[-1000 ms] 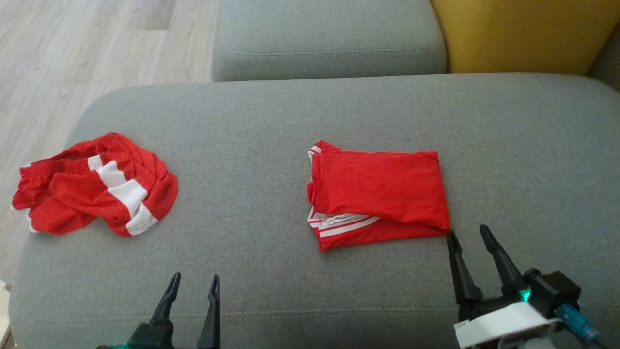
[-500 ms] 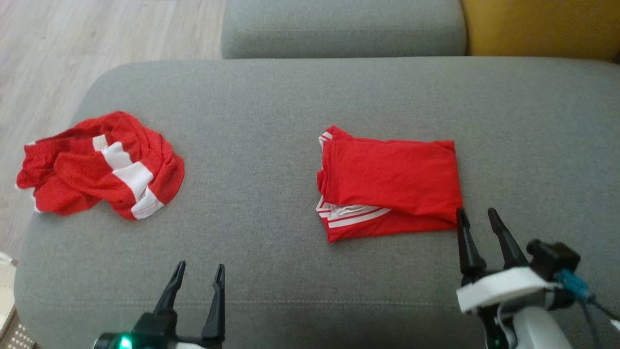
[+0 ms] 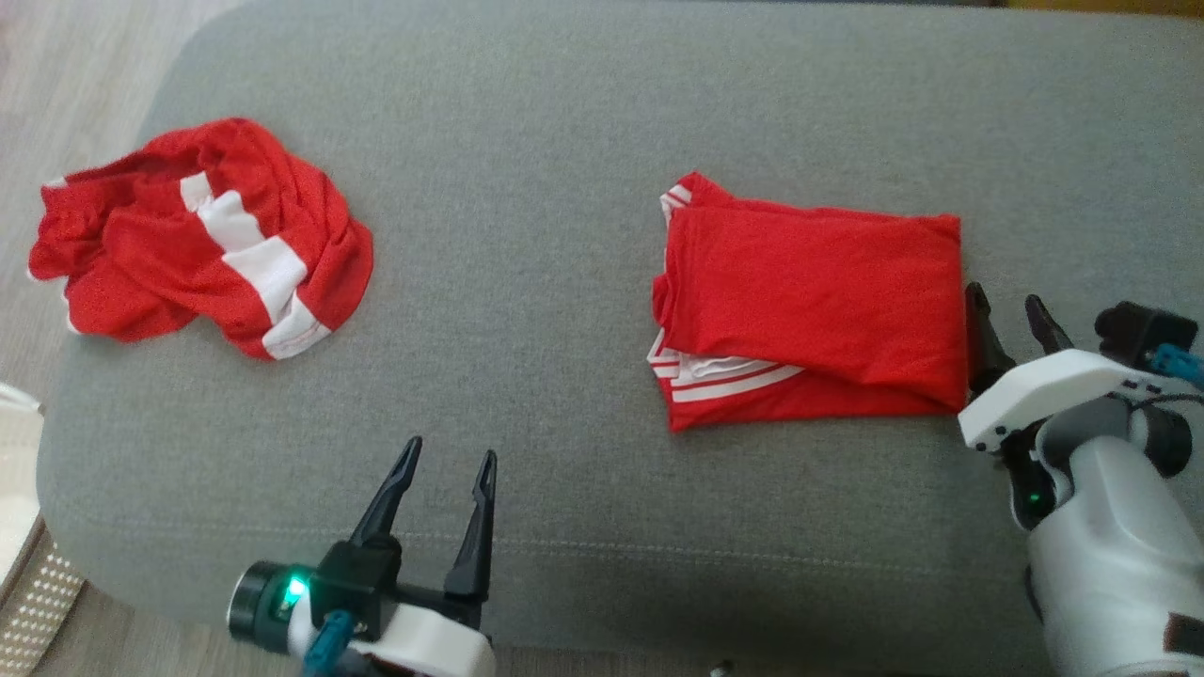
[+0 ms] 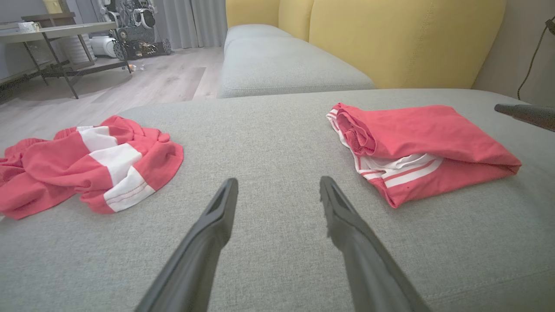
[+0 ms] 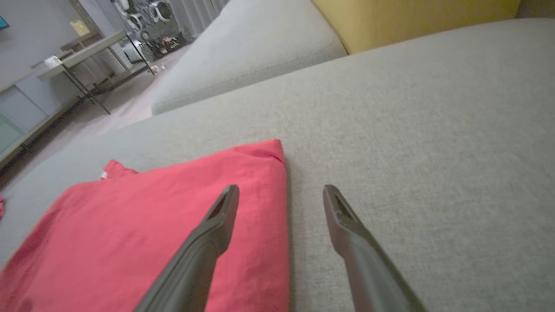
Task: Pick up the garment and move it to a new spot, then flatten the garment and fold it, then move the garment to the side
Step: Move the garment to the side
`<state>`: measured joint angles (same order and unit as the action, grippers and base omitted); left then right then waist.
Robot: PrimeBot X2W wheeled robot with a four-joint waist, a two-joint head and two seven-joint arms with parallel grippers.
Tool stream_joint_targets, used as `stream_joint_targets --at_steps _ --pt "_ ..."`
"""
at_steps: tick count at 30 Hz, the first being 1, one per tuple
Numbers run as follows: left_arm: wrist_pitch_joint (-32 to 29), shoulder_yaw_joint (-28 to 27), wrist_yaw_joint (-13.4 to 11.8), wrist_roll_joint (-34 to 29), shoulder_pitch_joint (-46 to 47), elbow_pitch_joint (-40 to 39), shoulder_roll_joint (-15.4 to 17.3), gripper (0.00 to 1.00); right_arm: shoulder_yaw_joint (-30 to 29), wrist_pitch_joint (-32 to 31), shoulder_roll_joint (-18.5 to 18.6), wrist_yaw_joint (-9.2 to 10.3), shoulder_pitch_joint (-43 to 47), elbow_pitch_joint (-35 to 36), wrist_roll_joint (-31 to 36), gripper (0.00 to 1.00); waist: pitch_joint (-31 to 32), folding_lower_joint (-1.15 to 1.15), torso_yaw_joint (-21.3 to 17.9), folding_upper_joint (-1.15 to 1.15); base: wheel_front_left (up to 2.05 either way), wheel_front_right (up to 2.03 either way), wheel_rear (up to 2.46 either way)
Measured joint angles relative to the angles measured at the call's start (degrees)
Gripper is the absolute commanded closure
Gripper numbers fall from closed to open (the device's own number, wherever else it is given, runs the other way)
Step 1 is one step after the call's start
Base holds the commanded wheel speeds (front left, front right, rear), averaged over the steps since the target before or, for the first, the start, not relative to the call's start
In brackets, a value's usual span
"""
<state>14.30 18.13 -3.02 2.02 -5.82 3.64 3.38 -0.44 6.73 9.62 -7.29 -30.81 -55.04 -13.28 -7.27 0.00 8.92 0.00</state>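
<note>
The crumpled garment (image 3: pixel 203 239) should move along as one bunched pile, still wrinkled, when I carry it, because its folds overlap (image 3: pixel 250 250) around the white stripe.
A folded red garment (image 3: pixel 809 306) with white stripes at its near left corner lies right of centre on the grey sofa seat (image 3: pixel 546 282). My right gripper (image 3: pixel 1003 294) stands open right beside its right edge. In the right wrist view the right gripper (image 5: pixel 282 188) has its left finger over the edge of the folded garment (image 5: pixel 164 221) and its right finger over bare cushion. My left gripper (image 3: pixel 450 449) is open near the seat's front edge, holding nothing. A crumpled red-and-white garment (image 3: pixel 202 240) lies at the far left. The left wrist view shows my left gripper (image 4: pixel 279 181) between the crumpled garment (image 4: pixel 86 167) and the folded garment (image 4: pixel 416 143).
The seat's rounded left edge drops to a wooden floor (image 3: pixel 56 85). A pale perforated basket (image 3: pixel 23 555) sits at the lower left. Behind are a yellow backrest (image 4: pixel 403 39), another grey cushion (image 4: pixel 282 65), and a table (image 4: pixel 52 34) across the room.
The head camera has tilted down, shifting the whole picture. My right gripper has moved forward from the folded garment's near right corner to alongside its right edge. Both grippers stay open.
</note>
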Motion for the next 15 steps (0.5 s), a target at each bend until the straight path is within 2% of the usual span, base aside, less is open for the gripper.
stream_joint_targets --at_steps 6,9,11,12,15 --pt "0.0 1.0 0.0 0.0 1.5 0.2 -0.1 0.0 -0.1 -4.1 0.5 0.0 -2.7 -6.5 2.3 0.0 -2.7 0.0 0.9 0.0 0.0 0.0 0.0" --pt "0.0 1.1 -0.1 0.0 2.1 0.2 -0.1 0.0 1.2 -4.6 0.4 0.0 -3.4 -7.5 2.4 0.0 -3.6 0.0 0.8 0.0 0.0 0.0 0.0" --pt "0.0 1.2 -0.1 0.0 2.8 0.1 -0.1 0.0 2.2 -4.6 0.4 0.0 -4.3 -7.7 2.4 0.91 -4.0 0.0 0.6 0.0 0.0 0.0 0.0" --pt "0.0 1.1 -0.4 0.1 3.1 0.1 -0.1 0.0 2.7 -4.6 0.4 0.0 -4.8 -7.8 2.3 1.0 -4.2 0.0 0.4 0.0 0.0 0.0 0.0" --pt "0.0 1.1 -0.6 0.1 3.8 -0.4 -0.1 0.0 4.5 -4.6 0.7 0.0 -5.8 -7.8 1.9 1.0 -5.1 0.0 -0.4 0.0 0.0 0.0 0.0"
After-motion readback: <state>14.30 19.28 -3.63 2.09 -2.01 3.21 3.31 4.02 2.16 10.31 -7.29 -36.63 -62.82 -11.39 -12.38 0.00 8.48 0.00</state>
